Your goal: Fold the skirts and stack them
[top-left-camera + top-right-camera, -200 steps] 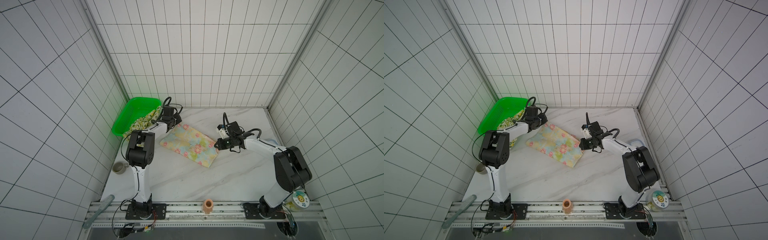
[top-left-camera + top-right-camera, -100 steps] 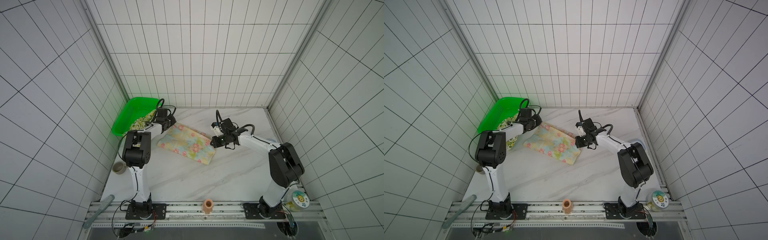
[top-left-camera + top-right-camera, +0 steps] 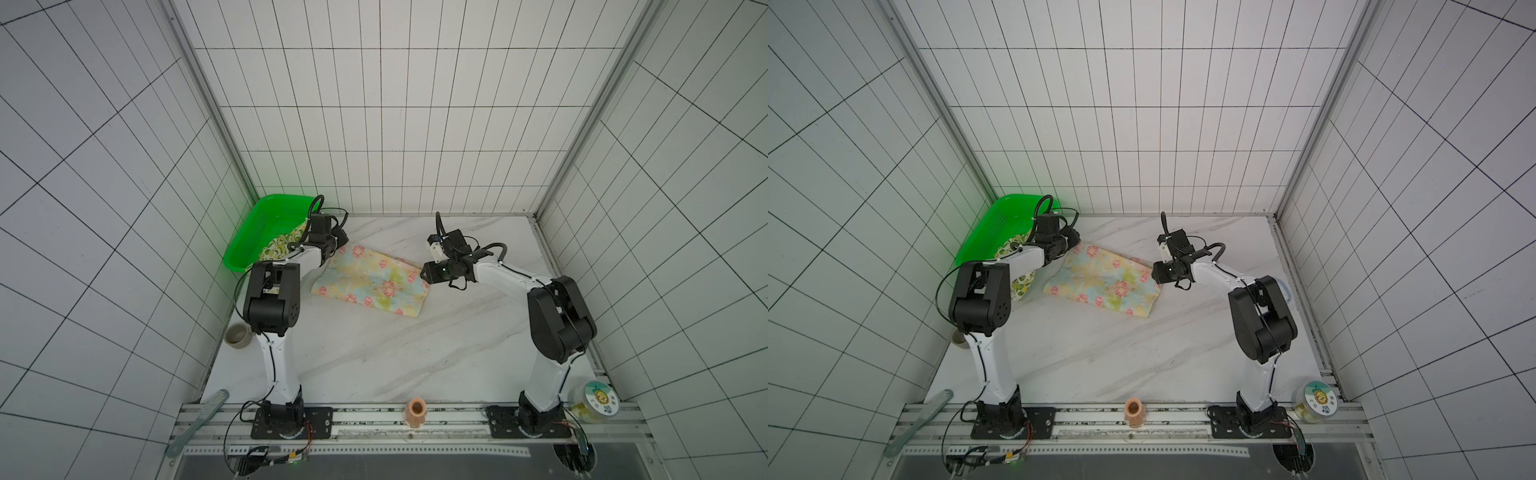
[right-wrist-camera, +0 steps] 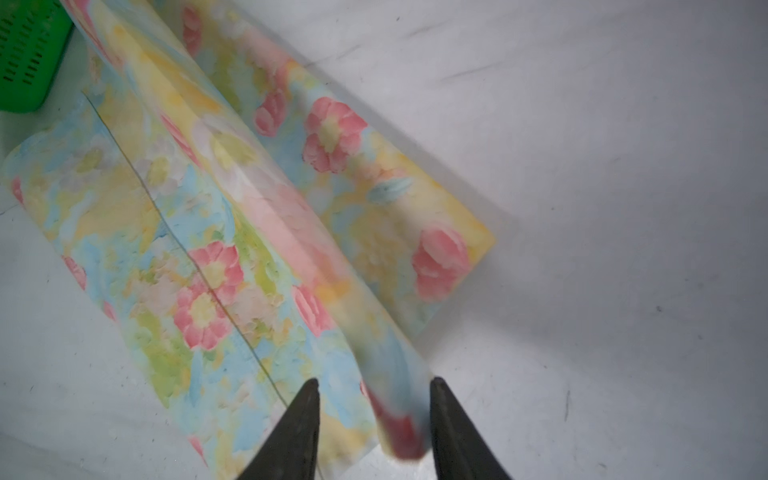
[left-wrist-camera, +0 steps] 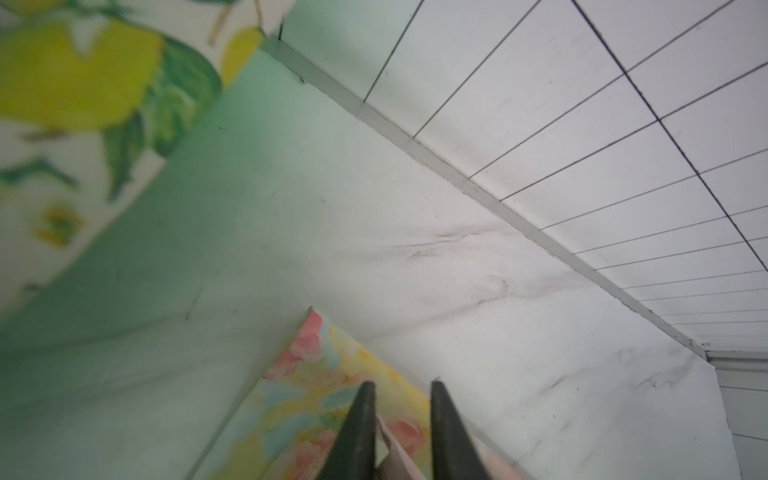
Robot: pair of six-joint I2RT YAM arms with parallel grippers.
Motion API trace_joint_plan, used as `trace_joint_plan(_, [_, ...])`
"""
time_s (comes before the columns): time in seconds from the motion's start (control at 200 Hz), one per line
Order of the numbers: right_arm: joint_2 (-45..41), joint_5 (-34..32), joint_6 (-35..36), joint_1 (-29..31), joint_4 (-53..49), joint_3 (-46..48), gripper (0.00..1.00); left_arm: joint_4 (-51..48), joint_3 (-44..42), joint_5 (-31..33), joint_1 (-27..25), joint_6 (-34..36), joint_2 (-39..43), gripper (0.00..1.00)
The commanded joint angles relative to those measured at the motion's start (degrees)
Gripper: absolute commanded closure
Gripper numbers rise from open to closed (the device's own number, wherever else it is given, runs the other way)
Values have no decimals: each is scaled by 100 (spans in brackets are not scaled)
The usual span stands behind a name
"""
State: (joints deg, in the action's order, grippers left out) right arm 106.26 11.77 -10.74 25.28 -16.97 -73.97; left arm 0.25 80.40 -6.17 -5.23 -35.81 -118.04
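My grippers should put the skirt's raised flap (image 3: 397, 265) down and pull the skirt clear before they fold further, because the pastel floral skirt's end (image 3: 326, 280) lies close beside the green basket.
The pastel floral skirt (image 3: 374, 282) (image 3: 1104, 282) lies folded on the marble table. My left gripper (image 3: 343, 241) (image 3: 1075, 241) hangs over its far left corner. In the left wrist view the gripper (image 5: 401, 384) stands open, with a loose flap of the floral skirt (image 5: 307, 399) between the jaws. My right gripper (image 3: 424, 276) (image 3: 1155, 274) is at the skirt's right edge. It is open (image 4: 372, 380), and a blurred fold of the floral skirt (image 4: 208, 249) drops between the jaws. The lemon skirt (image 3: 282, 245) (image 3: 1007, 249) (image 5: 62, 83) spills out of the green basket (image 3: 249, 232) (image 3: 984, 224).
The basket (image 4: 25, 62) sits in the far left corner against the tiled walls. A small cup (image 3: 237, 334) stands at the table's left edge. On the front rail are a peach cup (image 3: 417, 409), a round lidded container (image 3: 596, 399) and a grey tool (image 3: 199, 419).
Both grippers were shut on the floral skirt's edge and shifted a little left. Now both have opened and the cloth is dropping from them.
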Motion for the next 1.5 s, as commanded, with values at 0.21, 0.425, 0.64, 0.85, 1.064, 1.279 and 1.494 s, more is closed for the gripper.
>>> trace_joint_plan(0.21, [169,196,94,-155,590,-253,50,471,-350,-33,-32,250,1105,49])
trace_joint_plan(0.425, [530,306,107,-146,720,-131,52,264,-879,-96,-497,152,1406,51])
trace_joint_plan(0.64, [345,236,90,-33,1028,478,58,160,-1510,-36,-900,144,1467,56])
trace_joint_plan(0.85, [51,175,12,95,1350,1224,74,124,-1814,49,-926,145,1786,58])
trace_joint_plan(1.064, [-269,81,-119,235,1556,1785,89,124,-2010,85,-953,180,2038,58])
trace_joint_plan(1.279, [-525,-23,-196,323,1636,1967,97,153,-1947,-97,-1099,340,1839,58])
trace_joint_plan(1.494, [-814,-131,-141,207,1695,1740,49,49,-1439,-218,-1496,351,943,58])
